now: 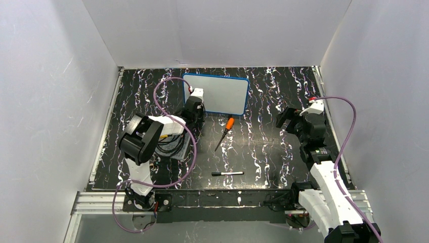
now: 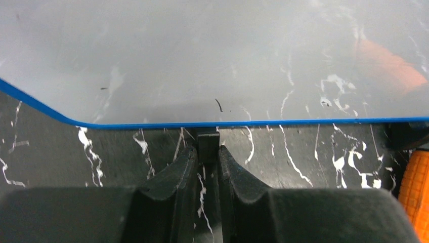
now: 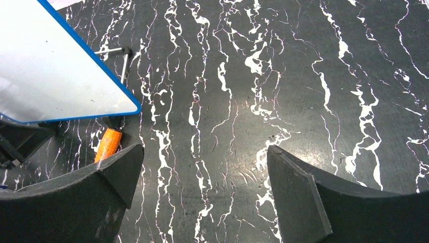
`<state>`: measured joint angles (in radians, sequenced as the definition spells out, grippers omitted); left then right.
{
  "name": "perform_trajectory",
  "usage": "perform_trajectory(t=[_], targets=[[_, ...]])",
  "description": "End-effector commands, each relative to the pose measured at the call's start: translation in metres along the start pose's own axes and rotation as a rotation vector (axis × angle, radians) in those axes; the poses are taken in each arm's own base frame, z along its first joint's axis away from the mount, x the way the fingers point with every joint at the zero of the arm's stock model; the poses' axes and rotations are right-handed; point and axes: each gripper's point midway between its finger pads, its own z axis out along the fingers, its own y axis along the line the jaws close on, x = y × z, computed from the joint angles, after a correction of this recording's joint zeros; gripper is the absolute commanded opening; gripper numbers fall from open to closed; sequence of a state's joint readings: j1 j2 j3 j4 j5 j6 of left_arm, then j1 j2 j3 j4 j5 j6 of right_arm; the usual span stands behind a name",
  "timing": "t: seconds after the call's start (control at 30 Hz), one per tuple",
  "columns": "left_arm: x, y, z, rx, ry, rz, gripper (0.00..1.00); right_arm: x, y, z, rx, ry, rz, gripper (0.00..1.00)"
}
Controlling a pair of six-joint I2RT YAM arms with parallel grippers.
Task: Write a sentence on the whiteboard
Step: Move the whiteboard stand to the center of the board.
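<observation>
My left gripper goes on pulling toward the marker point(image 1: 228, 173) until the whiteboard sits closer before it lets go, because its fingers are holding the black block point(image 2: 208, 146) at the whiteboard's blue rim.
The whiteboard point(image 1: 217, 93) stands propped at a slant at the back middle of the table, white with a thin blue rim. No sentence shows on it; the left wrist view shows only a tiny black mark point(image 2: 218, 105) near its near edge point(image 2: 253, 123). My left gripper point(image 1: 195, 114) is at the board's near left part, its jaws almost closed on a small black block point(image 2: 208, 146) that touches the blue rim. My right gripper point(image 1: 284, 121) hovers open and empty over bare table point(image 3: 205, 162), to the right of the board's corner point(image 3: 60, 76).
An orange-handled screwdriver point(image 1: 226, 129) lies just in front of the board; its handle also shows in the right wrist view point(image 3: 108, 144). A marker point(image 1: 227, 173) lies near the front edge. A clear tray with a black cable point(image 1: 169, 144) sits under the left arm. White walls enclose the table.
</observation>
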<state>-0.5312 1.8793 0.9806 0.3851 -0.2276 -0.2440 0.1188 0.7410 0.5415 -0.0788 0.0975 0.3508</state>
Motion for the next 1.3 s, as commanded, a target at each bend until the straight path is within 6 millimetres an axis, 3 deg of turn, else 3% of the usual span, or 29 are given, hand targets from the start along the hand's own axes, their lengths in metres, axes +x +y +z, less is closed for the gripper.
perform_trajectory(t=[0.0,0.4,0.57,0.83,1.17,1.2,1.27], targets=[[0.0,0.004,-0.032,-0.09,-0.004,-0.036,0.0,-0.01,0.002,0.0,-0.012,-0.044,-0.008,1.0],[0.035,-0.003,-0.075,-0.24,0.08,-0.093,0.0,-0.009,0.004,-0.004,-0.023,-0.044,0.004,1.0],[0.052,-0.021,-0.085,-0.23,0.107,-0.102,0.0,-0.01,0.005,-0.007,-0.03,-0.053,0.007,1.0],[0.054,-0.054,-0.086,-0.196,0.113,-0.07,0.0,-0.014,0.006,-0.012,-0.034,-0.066,0.005,1.0],[0.07,-0.068,-0.095,-0.186,0.145,-0.105,0.0,-0.017,0.006,-0.014,-0.033,-0.075,0.004,1.0],[0.07,-0.068,-0.097,-0.183,0.15,-0.103,0.01,-0.016,0.006,-0.014,-0.033,-0.073,0.003,1.0],[0.069,-0.07,-0.102,-0.174,0.155,-0.101,0.12,-0.017,0.007,-0.015,-0.034,-0.074,0.003,1.0]])
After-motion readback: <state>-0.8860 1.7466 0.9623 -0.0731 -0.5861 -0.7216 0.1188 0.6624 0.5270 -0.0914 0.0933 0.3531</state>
